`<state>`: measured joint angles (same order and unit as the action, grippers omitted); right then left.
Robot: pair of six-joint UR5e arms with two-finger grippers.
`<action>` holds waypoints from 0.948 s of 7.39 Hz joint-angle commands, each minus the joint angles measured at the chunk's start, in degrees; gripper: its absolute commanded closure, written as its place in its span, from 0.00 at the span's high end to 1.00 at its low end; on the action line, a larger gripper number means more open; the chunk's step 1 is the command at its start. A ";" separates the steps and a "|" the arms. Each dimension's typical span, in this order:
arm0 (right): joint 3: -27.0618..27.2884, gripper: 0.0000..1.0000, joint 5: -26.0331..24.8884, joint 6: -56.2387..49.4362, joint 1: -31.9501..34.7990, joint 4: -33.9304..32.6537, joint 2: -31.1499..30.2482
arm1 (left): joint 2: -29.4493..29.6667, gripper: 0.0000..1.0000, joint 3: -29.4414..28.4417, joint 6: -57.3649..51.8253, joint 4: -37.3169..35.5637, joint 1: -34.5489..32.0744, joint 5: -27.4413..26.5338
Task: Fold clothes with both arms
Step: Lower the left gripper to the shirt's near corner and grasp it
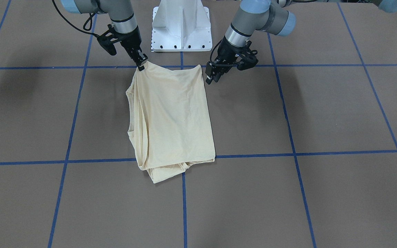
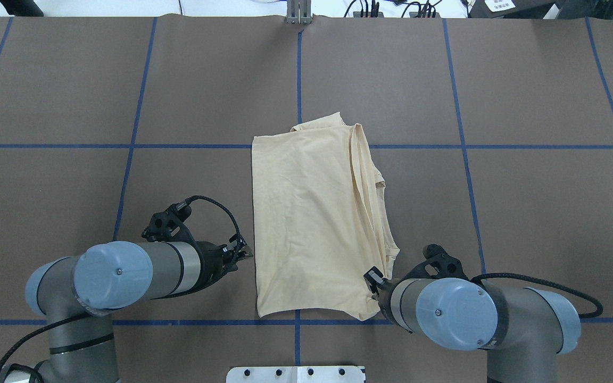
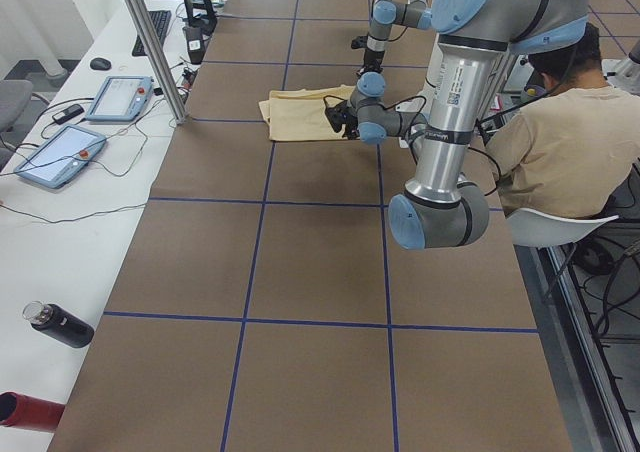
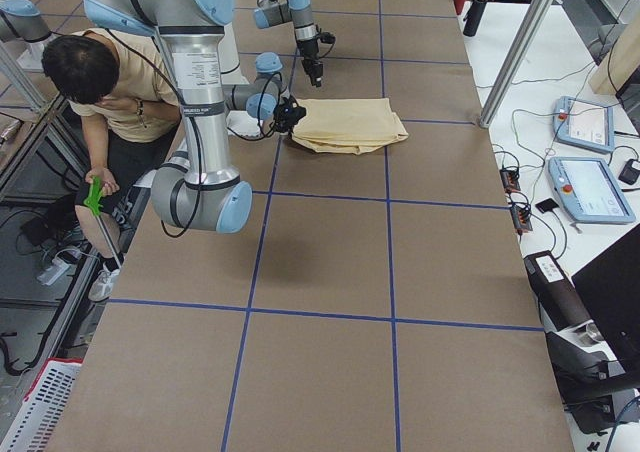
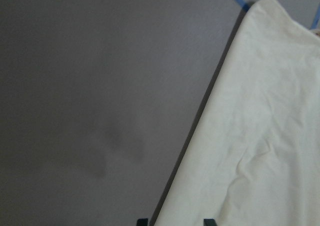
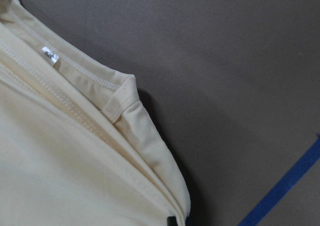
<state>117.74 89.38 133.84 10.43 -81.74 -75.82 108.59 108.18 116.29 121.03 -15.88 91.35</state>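
My left gripper's open fingers are either side of the cream T-shirt's side edge. I should keep following it until they close on the T-shirt's free near corner.
The cream T-shirt [image 1: 172, 117] lies folded into a tall rectangle at the table's middle [image 2: 312, 223], with its print hidden. Its white neck label [image 6: 49, 53] shows in the right wrist view. My right gripper [image 1: 141, 64] is shut on the shirt's near corner on my right and pulls it up into a small point [image 2: 373, 278]. My left gripper [image 1: 212, 75] is open beside the other near corner [image 2: 242, 255]. In the left wrist view its fingertips [image 5: 209, 221] straddle the shirt's edge [image 5: 240, 136].
The white pedestal base [image 1: 181, 31] stands just behind the shirt's near edge. Blue tape lines [image 2: 298, 80] grid the brown table. An operator [image 3: 550, 142] sits beside the robot. Tablets [image 3: 120, 97] and bottles [image 3: 60, 324] lie on the side bench.
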 commanded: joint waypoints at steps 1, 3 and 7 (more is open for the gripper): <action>-0.06 0.00 0.00 0.02 -0.14 0.00 -0.03 | 0.65 0.48 0.01 2.19 -0.27 3.39 -0.20; -0.06 0.00 0.00 0.02 -0.14 0.09 -0.03 | 1.09 0.48 -0.16 2.89 -0.27 5.32 -0.20; -0.06 0.00 0.00 -0.07 -0.14 0.09 -0.03 | 1.27 0.47 -0.87 2.89 -0.35 6.91 -0.12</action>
<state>117.69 89.38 133.84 10.32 -81.70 -75.82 109.77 107.41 119.17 120.70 -9.51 91.16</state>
